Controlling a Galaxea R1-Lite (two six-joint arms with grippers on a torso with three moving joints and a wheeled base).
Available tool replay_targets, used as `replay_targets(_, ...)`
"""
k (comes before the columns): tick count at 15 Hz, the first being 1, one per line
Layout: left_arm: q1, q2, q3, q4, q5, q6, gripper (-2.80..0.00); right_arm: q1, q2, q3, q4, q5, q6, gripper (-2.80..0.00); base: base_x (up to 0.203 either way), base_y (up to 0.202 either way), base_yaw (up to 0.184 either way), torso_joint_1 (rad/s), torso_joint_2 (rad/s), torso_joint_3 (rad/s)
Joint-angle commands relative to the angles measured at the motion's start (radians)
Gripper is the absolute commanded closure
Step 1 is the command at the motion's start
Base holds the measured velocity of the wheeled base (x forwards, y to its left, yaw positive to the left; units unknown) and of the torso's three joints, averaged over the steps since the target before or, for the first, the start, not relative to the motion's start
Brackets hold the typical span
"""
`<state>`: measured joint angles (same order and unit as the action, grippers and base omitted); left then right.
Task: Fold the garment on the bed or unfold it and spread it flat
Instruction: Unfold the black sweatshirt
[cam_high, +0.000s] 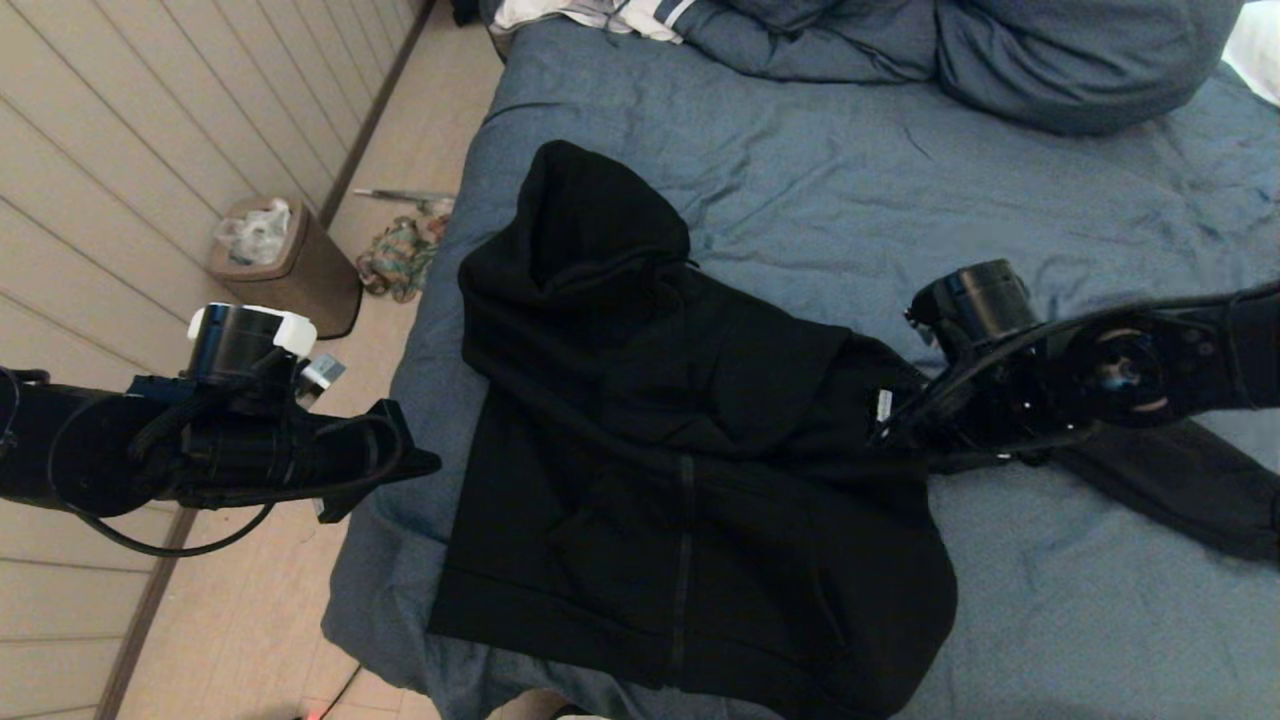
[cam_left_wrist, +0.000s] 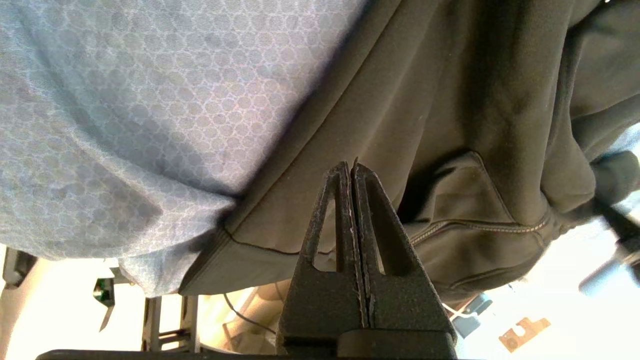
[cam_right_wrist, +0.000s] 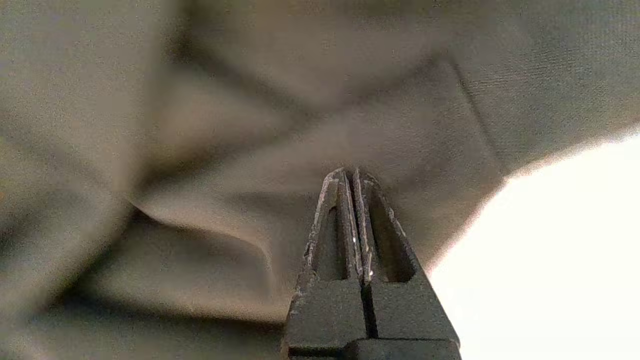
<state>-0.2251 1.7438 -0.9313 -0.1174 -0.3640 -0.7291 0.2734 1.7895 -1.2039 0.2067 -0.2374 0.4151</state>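
Note:
The hoodie's shoulder (cam_high: 768, 322) slopes toward the hoodie's hem, so next my right gripper leaves the sleeve, grabs the shoulder's edge (cam_high: 834, 332) and pulls it toward the pillows.
The garment (cam_high: 640, 420), a black zip hoodie, lies on the blue bed (cam_high: 900, 180) with its hood pointing to the far side and its hem at the near edge. One sleeve (cam_high: 1170, 480) trails off to the right under my right arm. My right gripper (cam_high: 885, 425) is shut over the garment's right shoulder area, and in the right wrist view its tips (cam_right_wrist: 350, 175) sit close against the dark fabric (cam_right_wrist: 200, 150) with nothing seen between them. My left gripper (cam_high: 425, 465) hovers off the bed's left edge, shut and empty (cam_left_wrist: 350, 167), facing the hem and pocket (cam_left_wrist: 450, 100).
Blue pillows (cam_high: 1050, 60) and a white striped cloth (cam_high: 600, 15) lie at the bed's far end. On the floor to the left stand a brown waste bin (cam_high: 285, 265) and a colourful bundle (cam_high: 400, 255), beside the panelled wall.

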Motion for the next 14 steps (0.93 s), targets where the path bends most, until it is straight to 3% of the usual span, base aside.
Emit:
replay_targets(1,-0.002,-0.003,0.002,-0.001,-0.003,-0.006,0.00,-0.003,-0.071,0.102,-0.012,-0.002,-0.001,0.00,0.000,0.000,0.000,0.000,0.00,0.000)
replay_targets(6,-0.003,0.003,0.002,-0.001,-0.004,-0.009,0.00,0.023,-0.270,0.498,-0.128,-0.001,-0.010,0.00,0.000,0.000,0.000,0.000,0.00,0.000)
replay_targets(8,-0.004,0.004,0.003,-0.001,-0.006,-0.010,0.00,0.034,-0.355,0.533,-0.144,-0.001,-0.019,0.00,0.000,0.000,0.000,0.000,0.00,0.000)
replay_targets(11,-0.003,0.003,-0.001,-0.001,0.000,-0.011,0.00,0.028,-0.385,0.360,-0.146,0.000,-0.058,0.00,0.000,0.000,0.000,0.000,0.00,0.000)
replay_targets(14,-0.003,0.002,0.000,-0.001,0.002,-0.012,0.00,0.022,-0.211,0.078,-0.143,-0.007,-0.091,0.00,0.000,0.000,0.000,0.000,0.00,0.000)
